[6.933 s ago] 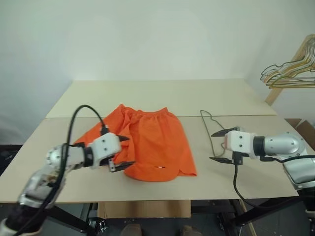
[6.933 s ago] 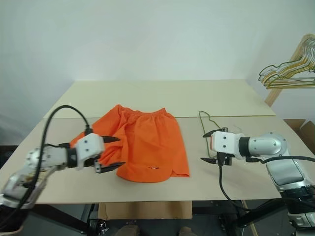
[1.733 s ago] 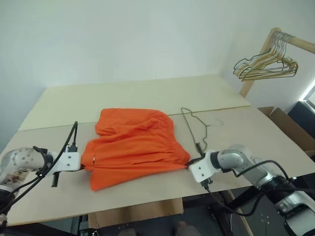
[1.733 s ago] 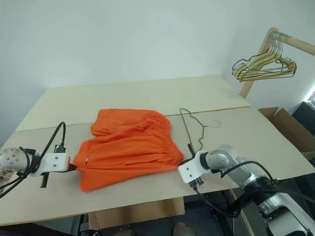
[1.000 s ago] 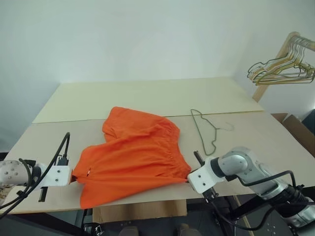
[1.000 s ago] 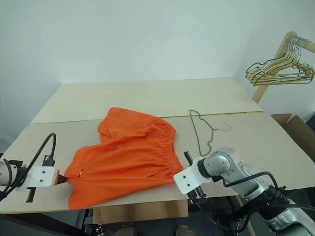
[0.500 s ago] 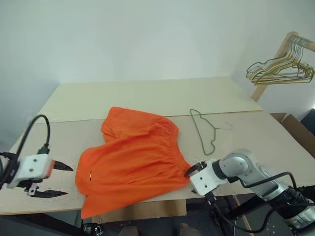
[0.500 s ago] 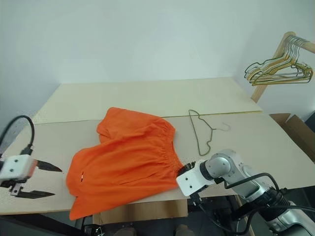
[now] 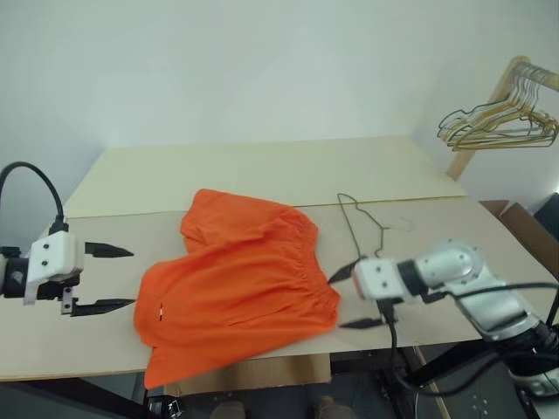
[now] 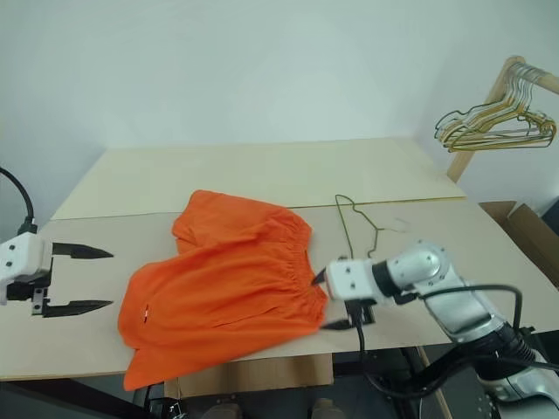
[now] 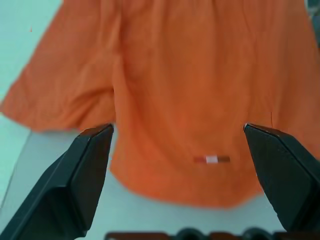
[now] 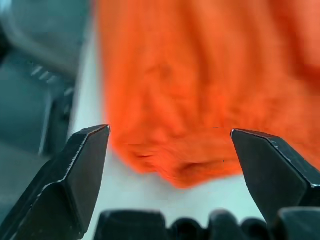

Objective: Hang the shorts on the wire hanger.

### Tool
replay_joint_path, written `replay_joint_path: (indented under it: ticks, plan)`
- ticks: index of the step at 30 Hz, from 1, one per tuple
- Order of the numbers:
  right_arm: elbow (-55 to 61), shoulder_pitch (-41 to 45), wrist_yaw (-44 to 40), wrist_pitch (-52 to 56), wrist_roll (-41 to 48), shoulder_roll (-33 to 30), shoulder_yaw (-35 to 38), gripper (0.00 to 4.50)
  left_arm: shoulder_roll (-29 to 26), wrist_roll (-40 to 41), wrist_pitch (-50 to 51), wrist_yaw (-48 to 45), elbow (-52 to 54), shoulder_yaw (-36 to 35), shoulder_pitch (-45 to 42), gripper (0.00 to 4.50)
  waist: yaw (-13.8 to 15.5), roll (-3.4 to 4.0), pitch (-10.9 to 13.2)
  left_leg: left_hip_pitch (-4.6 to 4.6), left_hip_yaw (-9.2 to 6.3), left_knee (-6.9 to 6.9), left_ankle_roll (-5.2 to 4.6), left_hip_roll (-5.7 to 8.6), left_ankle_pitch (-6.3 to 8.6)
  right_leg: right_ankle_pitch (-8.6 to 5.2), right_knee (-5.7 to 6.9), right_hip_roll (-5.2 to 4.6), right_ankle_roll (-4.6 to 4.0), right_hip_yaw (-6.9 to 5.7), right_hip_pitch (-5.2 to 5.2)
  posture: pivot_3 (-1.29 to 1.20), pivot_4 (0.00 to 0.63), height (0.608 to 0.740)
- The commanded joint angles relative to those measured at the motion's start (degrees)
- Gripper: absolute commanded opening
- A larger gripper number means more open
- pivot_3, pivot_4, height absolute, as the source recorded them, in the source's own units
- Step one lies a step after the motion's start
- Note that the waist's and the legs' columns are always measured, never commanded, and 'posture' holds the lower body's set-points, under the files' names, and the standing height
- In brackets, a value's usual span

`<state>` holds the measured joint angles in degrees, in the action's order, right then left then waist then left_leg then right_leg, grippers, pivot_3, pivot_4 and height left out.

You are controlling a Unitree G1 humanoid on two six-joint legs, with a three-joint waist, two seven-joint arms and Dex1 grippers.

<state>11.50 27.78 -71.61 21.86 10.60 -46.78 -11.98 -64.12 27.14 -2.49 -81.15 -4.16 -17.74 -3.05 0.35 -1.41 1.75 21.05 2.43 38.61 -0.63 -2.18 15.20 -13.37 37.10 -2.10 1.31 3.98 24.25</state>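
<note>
My gripper will make the waistband spread open around the wire hanger (image 9: 382, 239) when it pushes the hanger inside, because the waistband is gathered in loose puckers (image 9: 313, 262).
The orange shorts (image 9: 236, 279) lie spread on the near table board, waistband toward the right, a tiny white mark (image 11: 212, 159) near the left hem. One lower corner droops over the front edge. The thin dark wire hanger (image 9: 358, 229) lies flat just right of the waistband, hook pointing right. My left gripper (image 9: 131, 278) hovers open left of the hem, apart from the cloth. My right gripper (image 9: 336, 302) hovers open at the waistband's near corner with nothing between its fingers. Both wrist views look down on the shorts (image 12: 200, 75) between wide black fingers (image 11: 75, 190).
A bunch of pale wire hangers (image 9: 498, 127) hangs on a wooden rack at the far right. A cardboard box (image 9: 524, 229) stands by the table's right side. The beige table (image 9: 262, 175) has a seam between its two boards, with bare room behind the shorts.
Both grippers have let go of the shorts' ends, opened wide and risen off the table. The shorts have settled flat and slack.
</note>
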Motion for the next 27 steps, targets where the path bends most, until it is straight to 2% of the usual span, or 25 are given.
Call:
replay_joint_path:
  ticks: [1, 4, 7, 9, 11, 17, 23, 27]
  plan:
    - [-5.79, 4.92, 7.65, 11.29, 1.86, 3.77, 3.94, 4.47, 3.1, 3.18, 3.55, 3.58, 5.14, -0.5, -2.25, 4.5, -0.14, 0.0, -0.01, -0.02, 0.0, 0.0, 0.0, 0.0, 0.0, 0.05, 0.01, 0.01, -0.08, 0.0, -0.01, 0.04, 0.0, 0.74]
    - [-15.11, 11.73, 20.53, 23.04, -1.02, 10.79, 5.86, 4.47, 7.32, 7.54, 7.88, 6.23, 10.24, -0.56, -2.78, 4.5, -0.62, -0.01, -0.01, -0.01, -0.04, -0.01, 0.0, -0.01, 0.0, 0.18, 0.03, 0.07, -0.31, 0.04, -0.02, 0.04, 0.0, 0.74]
    - [-27.4, 18.14, 34.06, 29.66, -4.05, 17.59, 8.71, 4.47, 9.95, 14.6, 13.12, 4.84, 16.05, -0.99, -1.15, 4.5, -1.27, -0.01, -0.01, 0.09, -0.11, 0.01, 0.0, 0.0, 0.0, 0.22, 0.04, 0.09, -0.35, 0.06, 0.05, 0.03, 0.0, 0.74]
    - [-35.47, 21.05, 41.64, 27.96, -6.05, 20.77, 10.03, 4.47, 11.06, 18.5, 15.9, 4.36, 20.47, -1.01, 0.25, 4.5, -1.41, -0.01, -0.01, 0.16, -0.14, 0.01, 0.0, 0.03, 0.0, 0.23, 0.0, 0.07, -0.33, 0.07, 0.07, 0.03, 0.0, 0.74]
    - [-42.85, 23.49, 46.89, 24.81, -7.58, 22.8, 10.72, 4.47, 12.3, 19.11, 16.95, 5.8, 23.19, -0.22, 0.81, 4.5, -1.49, 0.0, -0.01, 0.15, -0.15, -0.01, 0.01, 0.08, 0.03, 0.21, -0.03, 0.01, -0.31, 0.07, 0.05, 0.03, 0.0, 0.74]
    - [-55.38, 28.13, 48.4, 19.0, -7.79, 26.1, 10.88, 4.47, 15.78, 20.2, 18.57, 7.62, 24.68, -0.55, 1.48, 4.5, -2.61, 0.01, -0.01, 0.16, -0.21, -0.06, 0.01, 0.18, 0.03, 0.22, -0.06, -0.07, -0.23, 0.07, 0.03, 0.03, 0.0, 0.74]
    - [-59.71, 28.02, 43.61, 16.72, -9.21, 27.46, 7.87, 4.47, 16.44, 17.6, 17.4, 7.55, 25.32, 0.26, 3.15, 4.5, -3.88, 0.02, -0.02, 0.09, -0.29, -0.06, 0.01, 0.19, 0.03, 0.23, -0.05, -0.06, -0.21, 0.07, -0.05, 0.04, 0.0, 0.74]
    - [-64.67, 27.84, 44.47, 15.18, -10.79, 28.67, 7.17, 4.47, 16.88, 16.06, 16.4, 7.52, 25.62, 0.68, 3.94, 4.5, -4.5, 0.02, -0.01, 0.09, -0.35, -0.06, 0.01, 0.19, 0.03, 0.24, -0.03, -0.05, -0.22, 0.06, -0.05, 0.05, 0.0, 0.74]
